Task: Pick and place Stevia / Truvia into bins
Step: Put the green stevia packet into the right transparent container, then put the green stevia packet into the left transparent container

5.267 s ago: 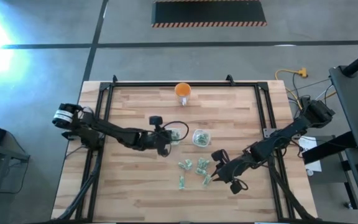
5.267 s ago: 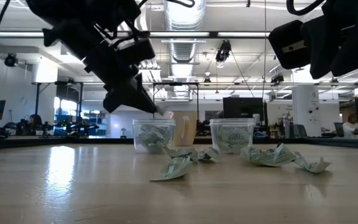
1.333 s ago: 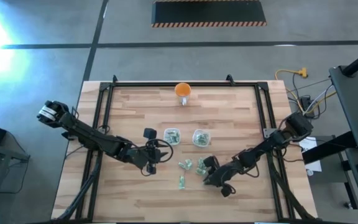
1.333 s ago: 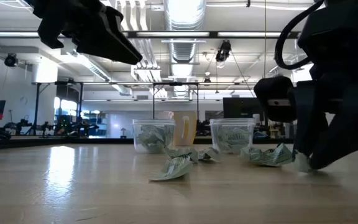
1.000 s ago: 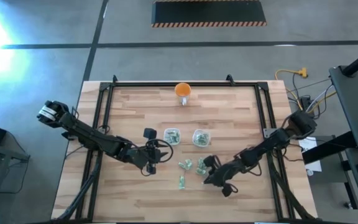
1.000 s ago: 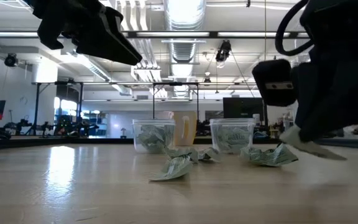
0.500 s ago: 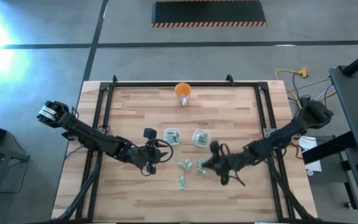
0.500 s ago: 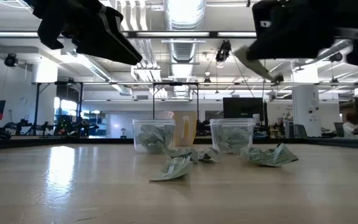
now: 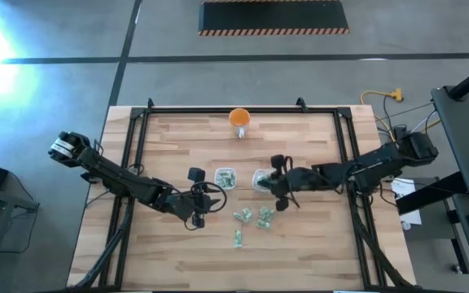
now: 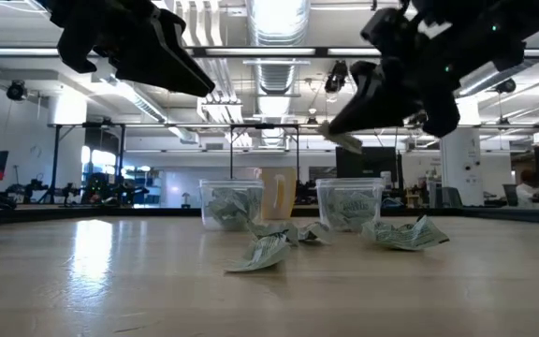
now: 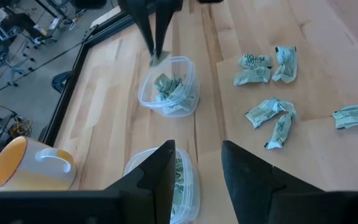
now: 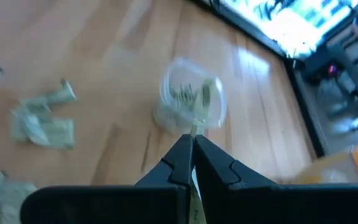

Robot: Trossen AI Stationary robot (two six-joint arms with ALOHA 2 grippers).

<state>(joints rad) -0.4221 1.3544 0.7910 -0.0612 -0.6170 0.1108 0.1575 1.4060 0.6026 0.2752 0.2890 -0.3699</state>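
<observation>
The sachet's loose end hangs clear above the bin's opening [image 10: 349, 183], so the robot's right gripper should go on over that bin and let go of the sachet there.
Two clear bins stand mid-table, the left bin [image 9: 225, 177] and the right bin [image 9: 260, 180], both with Stevia sachets inside. Several loose sachets [image 9: 243, 216] lie flat on the wood nearer the front edge. My right gripper [image 9: 269, 181] hovers over the right bin [image 12: 191, 96], shut on one sachet [image 10: 344, 140]. My left gripper [image 9: 199, 203] waits open at the near left of the left bin [image 11: 166, 180], its fingers [image 11: 247, 174] with nothing between them. My right gripper pinches one sachet between its two fingertips, by the sachet's upper end [image 12: 196, 132]. The fingers slant down from the table's right side. The sachet sticks out past the fingertips [image 11: 156, 59], lifted clear, above the right bin's opening.
An orange cup [image 9: 239, 119] stands near the far edge, behind the bins. Loose sachets [image 11: 272, 115] lie between the bins and the near edge. Black rails [image 9: 141, 122] frame the table's far, left and right sides.
My right gripper has lifted a sachet off the table at the right of the loose heap, risen, and swung toward the far edge until it stands over the right bin, its fingers tipping up from steep to a shallow slant. It has closed on the sachet.
</observation>
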